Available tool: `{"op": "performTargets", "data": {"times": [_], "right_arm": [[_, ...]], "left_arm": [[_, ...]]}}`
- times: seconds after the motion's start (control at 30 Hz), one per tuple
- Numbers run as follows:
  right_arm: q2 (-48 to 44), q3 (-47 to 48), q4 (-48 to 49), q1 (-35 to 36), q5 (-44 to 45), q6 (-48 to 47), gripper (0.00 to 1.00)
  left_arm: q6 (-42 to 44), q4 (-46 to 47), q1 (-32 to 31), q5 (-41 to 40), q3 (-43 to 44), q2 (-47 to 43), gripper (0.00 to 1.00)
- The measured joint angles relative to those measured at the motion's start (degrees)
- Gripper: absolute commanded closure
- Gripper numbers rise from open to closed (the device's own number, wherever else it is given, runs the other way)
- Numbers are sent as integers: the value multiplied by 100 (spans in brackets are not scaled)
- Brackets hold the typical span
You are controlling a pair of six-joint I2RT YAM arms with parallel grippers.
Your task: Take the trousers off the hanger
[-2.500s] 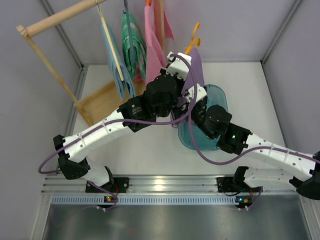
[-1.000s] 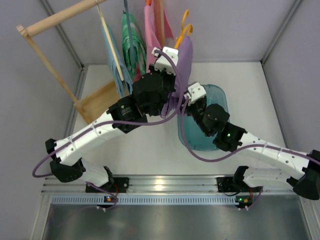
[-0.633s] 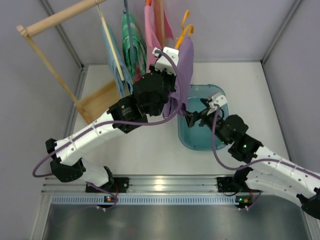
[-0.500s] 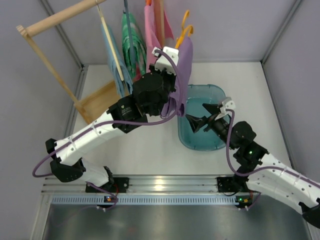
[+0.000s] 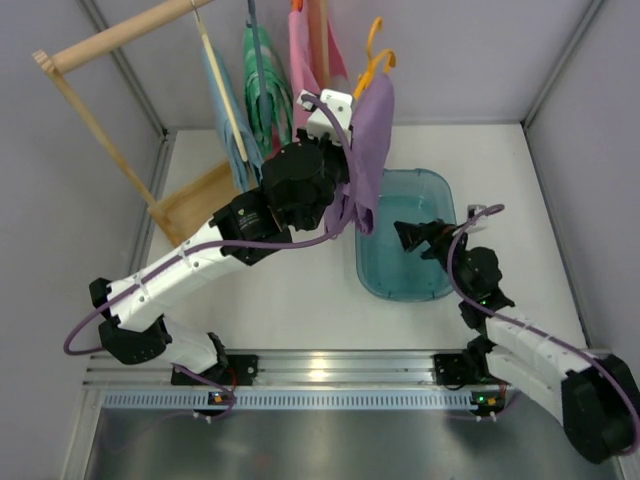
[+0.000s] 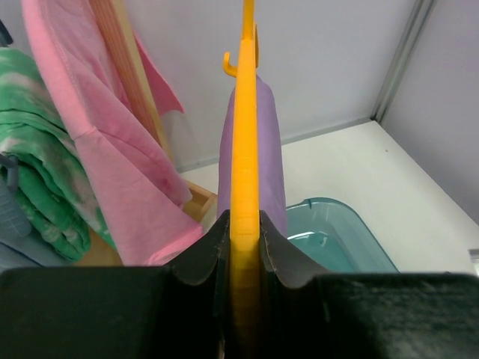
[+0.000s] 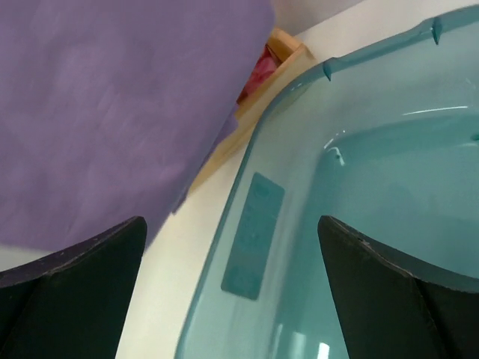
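Observation:
The lilac trousers (image 5: 370,148) hang loosely over the orange-yellow hanger (image 5: 378,66), so I expect them to slip off and hang down from my right gripper when I pull.
The lilac trousers (image 5: 368,150) hang over the orange-yellow hanger (image 5: 378,66), held up above the table's far middle. My left gripper (image 5: 343,128) is shut on the hanger's lower frame; in the left wrist view the hanger (image 6: 243,149) runs straight up from between the fingertips of that gripper (image 6: 245,224), with the trousers (image 6: 271,149) draped over both sides. My right gripper (image 5: 414,238) hovers open over the teal tub (image 5: 366,272), apart from the cloth. In the right wrist view this gripper (image 7: 230,221) holds nothing, and the trousers (image 7: 112,112) fill the upper left.
A wooden rack (image 5: 120,35) at the back left carries a light blue garment (image 5: 225,125), a green one (image 5: 262,80) and a pink one (image 5: 303,70), close beside the hanger. The rack's wooden base (image 5: 200,200) lies on the table. The tub's rim (image 7: 251,153) sits just under the trousers' hem.
My right gripper opened wide, letting go of the trousers, and drew back to the near right over the tub. My left gripper raised the hanger slightly, staying shut on it.

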Motion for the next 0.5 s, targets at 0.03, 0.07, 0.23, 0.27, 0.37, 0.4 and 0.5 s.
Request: {"op": "performTargets", "data": {"times": [0.03,0.07,0.23,0.27,0.37,0.4,0.5], "right_arm": [[350,-125,481,-289,-199,358,1],[807,-186,1056,-560,-422,831,1],[3099,46,2883,-966,-1134,2699,1],[3517,181,2979,-966,-1241,2997,1],[4295,455,3211,-960,-1405,3613,0],[4356,461,3254,-957,-1412,3720,1],[4374,463,3418,-946,-1410,3941,1]], "left_arm": [[-98,-24,0,57,0,-2,100],[-188,-55,0,120,0,-2,100],[-577,-168,-2,411,2,-22,100],[-632,-201,-7,452,2,-26,100],[-723,-267,-22,522,24,-31,100],[-734,-267,-26,522,33,-31,100],[-752,-267,-31,522,37,-46,100]]}}
